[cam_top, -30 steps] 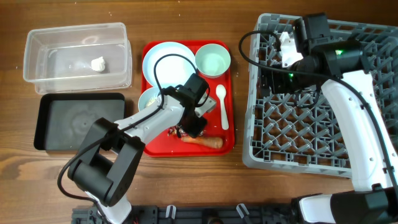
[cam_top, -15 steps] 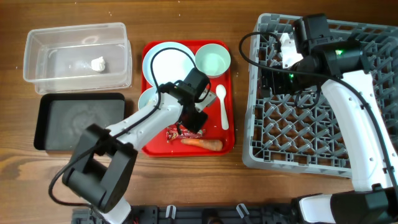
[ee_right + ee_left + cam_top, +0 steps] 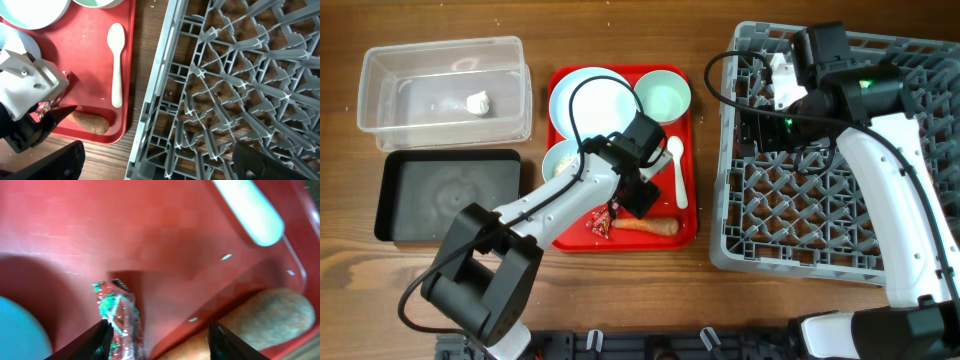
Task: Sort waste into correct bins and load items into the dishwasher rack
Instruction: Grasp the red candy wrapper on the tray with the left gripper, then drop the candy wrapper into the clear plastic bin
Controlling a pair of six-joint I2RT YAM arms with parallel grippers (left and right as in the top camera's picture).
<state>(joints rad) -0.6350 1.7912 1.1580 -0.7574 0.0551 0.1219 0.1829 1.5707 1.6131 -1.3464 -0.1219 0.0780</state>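
Observation:
My left gripper's open fingers reach across both the candy wrapper and the carrot's thin end. I should first close on the wrapper alone and then carry it to the clear tub.
My left gripper is open, low over the red tray's front part. In the left wrist view its jaws stand wide, with the red-and-silver candy wrapper by the left finger and the carrot by the right one. From overhead, the wrapper lies left of the carrot. The white plate, green bowl, blue bowl and white spoon are on the tray. The tissue ball lies in the clear tub. My right gripper is open and empty over the rack's left part. The yellow cup is out of view.
The black tray sits in front of the clear tub at the left. A few pale specks lie on the red tray. The rack's left wall stands close beside the red tray's right rim.
My left gripper has shifted a little right and toward the tray's front, and the wrapper now shows left of it. The right arm has not moved.

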